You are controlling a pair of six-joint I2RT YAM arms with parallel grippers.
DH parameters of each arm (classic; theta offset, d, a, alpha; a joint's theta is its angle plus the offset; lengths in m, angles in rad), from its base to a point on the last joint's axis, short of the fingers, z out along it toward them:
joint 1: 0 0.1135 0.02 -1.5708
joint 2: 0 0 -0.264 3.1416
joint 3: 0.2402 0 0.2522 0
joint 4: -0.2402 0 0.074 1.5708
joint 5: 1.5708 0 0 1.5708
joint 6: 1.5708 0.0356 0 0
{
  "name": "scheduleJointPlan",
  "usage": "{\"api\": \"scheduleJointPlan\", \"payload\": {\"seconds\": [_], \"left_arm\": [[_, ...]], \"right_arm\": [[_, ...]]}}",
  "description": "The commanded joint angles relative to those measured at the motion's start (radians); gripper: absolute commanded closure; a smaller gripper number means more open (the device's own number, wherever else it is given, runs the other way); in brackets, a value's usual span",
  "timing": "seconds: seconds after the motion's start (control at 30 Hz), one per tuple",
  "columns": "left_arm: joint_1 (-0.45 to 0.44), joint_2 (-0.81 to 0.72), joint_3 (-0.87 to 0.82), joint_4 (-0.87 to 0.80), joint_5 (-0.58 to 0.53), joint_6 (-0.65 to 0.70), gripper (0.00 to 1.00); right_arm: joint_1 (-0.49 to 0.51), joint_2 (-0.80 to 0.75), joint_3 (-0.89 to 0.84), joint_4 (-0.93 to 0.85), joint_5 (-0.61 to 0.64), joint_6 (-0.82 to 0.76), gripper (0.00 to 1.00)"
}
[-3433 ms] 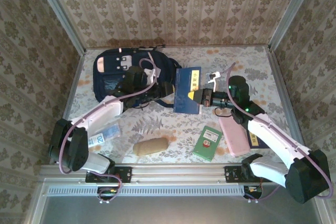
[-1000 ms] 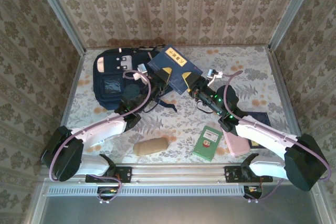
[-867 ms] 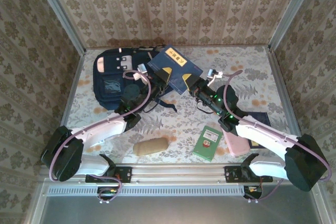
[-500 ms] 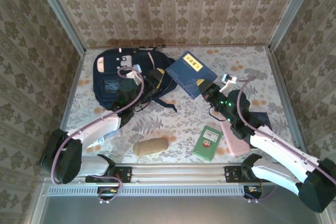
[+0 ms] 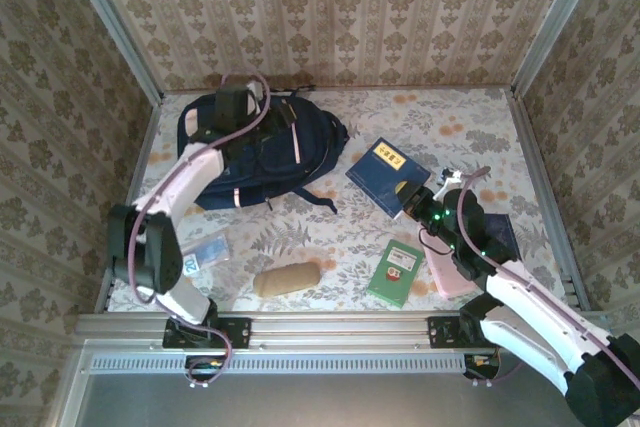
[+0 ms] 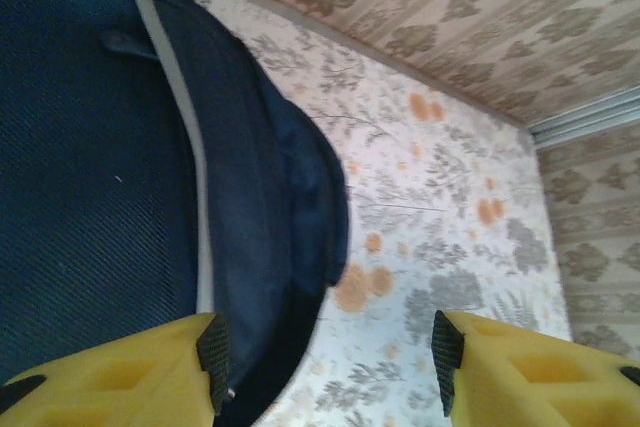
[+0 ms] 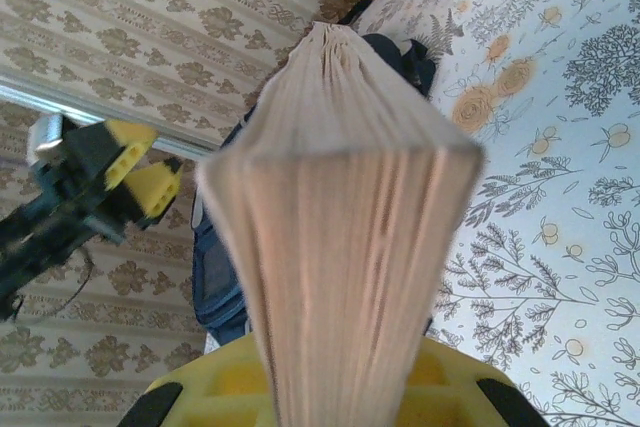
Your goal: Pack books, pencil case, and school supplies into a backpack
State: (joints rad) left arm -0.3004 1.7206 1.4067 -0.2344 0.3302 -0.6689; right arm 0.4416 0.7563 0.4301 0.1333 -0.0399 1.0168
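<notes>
My gripper will lift the backpack's front [image 5: 284,152], and it will rise into a wide opening, because a loose edge [image 6: 328,199] of the backpack sticks out past the pale stripe.
The navy backpack [image 5: 265,152] lies at the back left of the table; its dark fabric and a pale stripe show in the left wrist view [image 6: 100,197]. My left gripper [image 5: 238,112] hovers open over the backpack, with nothing between the yellow fingers [image 6: 213,362]. My right gripper [image 5: 415,197] is shut on a blue book with a yellow label [image 5: 388,172], held to the right of the backpack and apart from it. The book's page edge [image 7: 340,227] rises from the jaws in the right wrist view. A small green book [image 5: 395,272] lies near the front.
A pink case [image 5: 445,265] and a dark navy book [image 5: 503,237] lie under my right arm. A tan pouch [image 5: 287,279] sits front centre; which of the two is the pencil case I cannot tell. A blue-and-white packet [image 5: 205,250] lies front left. Walls close in at the back, left and right.
My left gripper has moved back and left, over the backpack. My right gripper has drawn the blue book back to the right, away from the backpack.
</notes>
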Motion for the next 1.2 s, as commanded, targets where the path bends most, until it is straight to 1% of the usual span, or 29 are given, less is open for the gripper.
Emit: {"api": "scheduleJointPlan", "payload": {"seconds": [0.0,0.13,0.33,0.4,0.5,0.8,0.97,1.1,1.13,1.17], "left_arm": [[0.050,0.104,0.101,-0.133,0.053,0.084,0.41],[0.060,0.229,0.198,-0.111,0.111,0.074,0.44],[0.050,0.346,0.279,-0.078,0.165,0.052,0.46],[0.039,0.373,0.299,-0.080,0.170,0.058,0.49],[0.023,0.415,0.350,-0.115,0.173,0.079,0.54],[-0.002,0.519,0.452,-0.201,0.152,0.110,0.60],[-0.002,0.537,0.451,-0.219,0.137,0.124,0.61],[-0.016,0.539,0.452,-0.224,0.154,0.136,0.75],[-0.020,0.539,0.461,-0.233,0.158,0.143,0.81],[-0.027,0.537,0.474,-0.241,0.165,0.147,0.89]], "right_arm": [[-0.011,-0.041,0.014,-0.023,-0.031,-0.060,1.00],[-0.034,-0.072,0.004,-0.054,-0.039,-0.079,1.00],[-0.087,-0.105,-0.011,-0.089,-0.082,-0.094,1.00],[-0.096,-0.113,-0.023,-0.087,-0.089,-0.095,1.00],[-0.105,-0.114,-0.028,-0.089,-0.100,-0.095,1.00],[-0.118,-0.113,0.001,-0.109,-0.120,-0.103,1.00],[-0.120,-0.117,0.015,-0.120,-0.125,-0.104,1.00],[-0.122,-0.115,0.018,-0.124,-0.126,-0.104,1.00],[-0.121,-0.116,0.020,-0.127,-0.125,-0.106,1.00],[-0.121,-0.117,0.024,-0.132,-0.125,-0.107,1.00]]}}
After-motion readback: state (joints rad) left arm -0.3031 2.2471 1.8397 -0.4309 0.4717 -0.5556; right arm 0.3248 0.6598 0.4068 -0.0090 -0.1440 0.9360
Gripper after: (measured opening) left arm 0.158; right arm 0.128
